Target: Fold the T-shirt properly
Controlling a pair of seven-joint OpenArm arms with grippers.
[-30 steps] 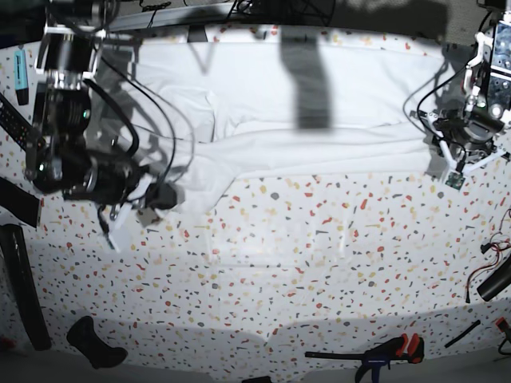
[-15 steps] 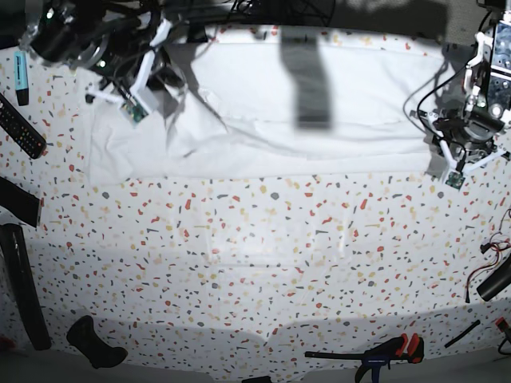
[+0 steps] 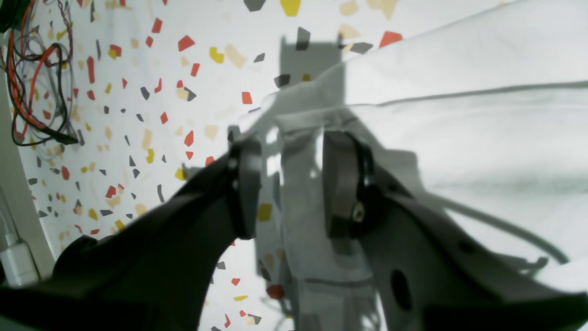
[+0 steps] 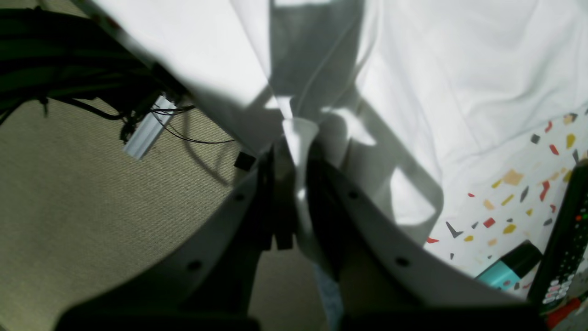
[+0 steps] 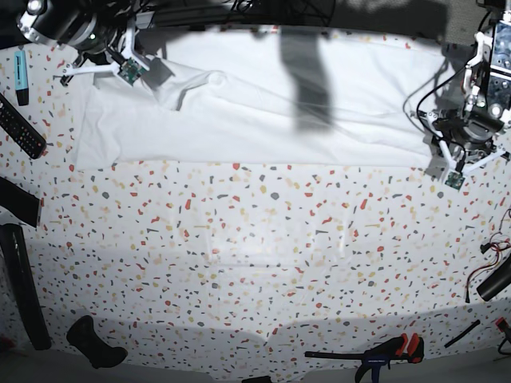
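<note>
I can see the white cloth's upper layer (image 5: 339,126) slanting forward from my right gripper, so next my left gripper pinches its other corner (image 3: 297,132) and pulls it toward the table's back edge.
The white T-shirt (image 5: 263,112) lies spread across the back of the speckled table, wrinkled near its far left corner. My right gripper (image 5: 153,73) is at that far left corner, by the table's back edge. In the right wrist view it (image 4: 296,156) is shut on a pinched fold of the T-shirt (image 4: 459,69). My left gripper (image 5: 439,162) is at the shirt's right front corner. In the left wrist view it (image 3: 294,184) stands open, with a strip of the shirt's edge (image 3: 301,216) between the jaws and a gap beside one finger.
A black remote (image 5: 20,128) and a teal marker (image 5: 20,76) lie at the far left, also in the right wrist view (image 4: 567,239). Black tools (image 5: 24,287) lie along the left edge. A clamp (image 5: 383,351) lies at the front, cables (image 5: 495,255) at the right.
My right gripper has carried its piece of shirt from the front left up to the far left back corner. The shirt now lies flatter and wider. The left arm has not moved.
</note>
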